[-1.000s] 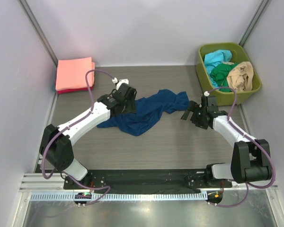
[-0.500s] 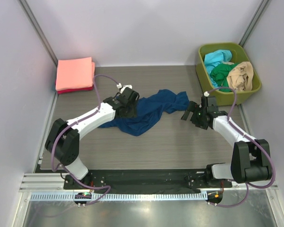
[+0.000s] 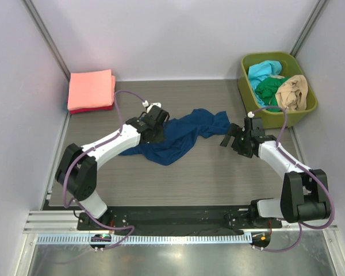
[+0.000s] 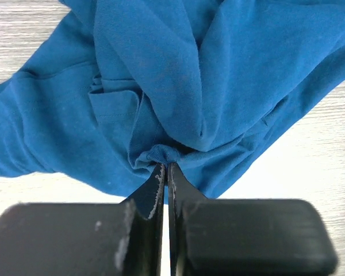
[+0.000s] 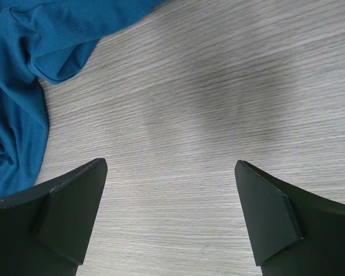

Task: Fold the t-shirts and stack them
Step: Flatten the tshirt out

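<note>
The robot's left gripper holds a fold and the navy blue t-shirt [image 4: 162, 148] lies bunched around it, so the left gripper should pull that fold to the left and back toward its base to spread the t-shirt.
A crumpled navy blue t-shirt [image 3: 184, 135] lies in the middle of the table, with no print showing. My left gripper [image 3: 158, 129] is at its left part. In the left wrist view the gripper [image 4: 167, 165] is shut on a small pinched fold of the blue cloth [image 4: 218, 75]. My right gripper [image 3: 229, 138] stands open just right of the shirt. Its fingers [image 5: 75, 201] hang over bare table with nothing between them, and the shirt's edge [image 5: 17, 86] lies to their left. A folded salmon-pink t-shirt [image 3: 91, 89] lies on a red one [image 3: 92, 109] at the far left.
An olive-green bin [image 3: 308, 109] at the far right holds cyan [image 3: 263, 71], green [image 3: 268, 89] and tan [image 3: 292, 92] t-shirts in a loose heap. Grey walls close in the table on three sides. Bare wood table [image 3: 207, 172] lies in front of the blue shirt.
My left gripper moved a little to the right onto the blue t-shirt and closed on a fold of it. The right arm has not moved.
</note>
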Robot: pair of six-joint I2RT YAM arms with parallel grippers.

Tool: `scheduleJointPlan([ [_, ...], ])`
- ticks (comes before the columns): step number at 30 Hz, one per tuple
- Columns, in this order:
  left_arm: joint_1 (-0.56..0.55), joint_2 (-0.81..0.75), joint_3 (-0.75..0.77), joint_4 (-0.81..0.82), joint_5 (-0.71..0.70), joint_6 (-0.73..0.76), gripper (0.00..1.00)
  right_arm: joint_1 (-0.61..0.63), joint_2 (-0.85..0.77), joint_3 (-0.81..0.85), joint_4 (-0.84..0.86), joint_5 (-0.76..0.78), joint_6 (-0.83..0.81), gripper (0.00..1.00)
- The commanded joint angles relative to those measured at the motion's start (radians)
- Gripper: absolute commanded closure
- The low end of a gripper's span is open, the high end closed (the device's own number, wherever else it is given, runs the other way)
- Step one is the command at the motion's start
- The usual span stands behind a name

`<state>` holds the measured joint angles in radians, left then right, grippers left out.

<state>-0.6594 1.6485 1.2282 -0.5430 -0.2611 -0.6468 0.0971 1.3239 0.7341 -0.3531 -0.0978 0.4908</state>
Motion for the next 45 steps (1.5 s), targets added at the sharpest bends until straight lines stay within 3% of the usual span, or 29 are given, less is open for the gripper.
scheduleJointPlan([
  [1, 0.029, -0.088, 0.071, -0.043, -0.022, 0.01, 1.0, 0.004, -0.028, -0.002, 0.013, 0.015, -0.014, 0.0],
  [9, 0.144, -0.548, 0.131, -0.265, -0.219, 0.116, 1.0, 0.003, -0.036, 0.022, 0.029, 0.029, 0.018, 0.0],
  [12, 0.152, -0.67, 0.076, -0.322, -0.247, 0.127, 1.0, 0.004, 0.009, 0.047, 0.058, -0.003, 0.048, 0.0],
  [19, 0.153, -0.9, -0.211, -0.385, -0.237, 0.047, 1.0, 0.027, 0.148, 0.152, 0.118, -0.025, 0.097, 0.0],
  [26, 0.152, -0.993, -0.285, -0.408, -0.265, 0.038, 1.0, 0.101, 0.329, 0.223, 0.181, -0.053, 0.141, 0.02],
  [36, 0.153, -1.0, -0.311, -0.382, -0.27, 0.064, 1.0, 0.115, 0.533, 0.327, 0.221, 0.013, 0.127, 0.1],
  [39, 0.152, -1.007, -0.314, -0.382, -0.277, 0.064, 1.0, 0.115, 0.575, 0.337, 0.236, 0.007, 0.134, 0.2],
  [42, 0.152, -1.01, -0.315, -0.379, -0.282, 0.064, 1.0, 0.115, 0.583, 0.32, 0.262, -0.009, 0.146, 0.38],
  [43, 0.153, -1.009, -0.317, -0.377, -0.283, 0.064, 1.0, 0.115, 0.583, 0.305, 0.275, -0.01, 0.146, 0.51],
  [45, 0.153, -1.007, -0.319, -0.376, -0.282, 0.065, 1.0, 0.115, 0.58, 0.292, 0.281, -0.01, 0.15, 0.58],
])
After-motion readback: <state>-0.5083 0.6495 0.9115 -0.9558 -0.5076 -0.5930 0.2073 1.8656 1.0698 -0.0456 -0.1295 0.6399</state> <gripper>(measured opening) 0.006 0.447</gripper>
